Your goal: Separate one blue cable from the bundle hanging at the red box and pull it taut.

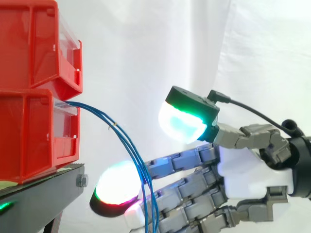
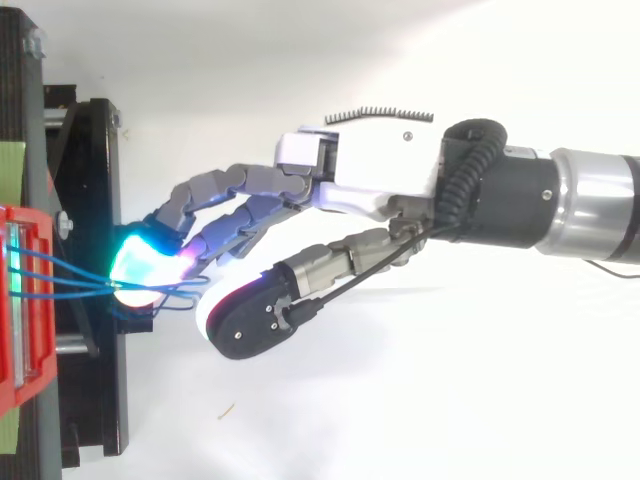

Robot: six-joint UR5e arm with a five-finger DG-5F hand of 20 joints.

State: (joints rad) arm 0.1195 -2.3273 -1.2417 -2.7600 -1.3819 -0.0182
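Note:
My gripper is going to pull one blue cable [image 1: 117, 127], but it needs to separate it from the others first, as the blue cables hang close together and meet at my fingertip [image 1: 148, 198].
Several thin blue cables [image 1: 125, 138] come out of the lower red box [image 1: 34, 136] and hang down in a loose bundle in front of the stand. From above, the blue cables [image 2: 100, 288] run from the red box [image 2: 15, 330] towards my fingertips. My hand [image 1: 243, 170] reaches in from the right with its fingers nearly straight. The glowing fingertips [image 1: 116, 187] are at the bundle, and the cables pass over and between the fingers. The thumb pad [image 1: 182, 124] stands well above the fingers, apart from the cables. No cable is pinched; the hand [image 2: 370, 175] is open.
A second red box [image 1: 34, 43] is stacked on the lower one. Both rest on a black stand [image 1: 43, 189] at the left, its frame [image 2: 95, 200] just left of my fingertips. A white curtain hangs behind, with free room to the right.

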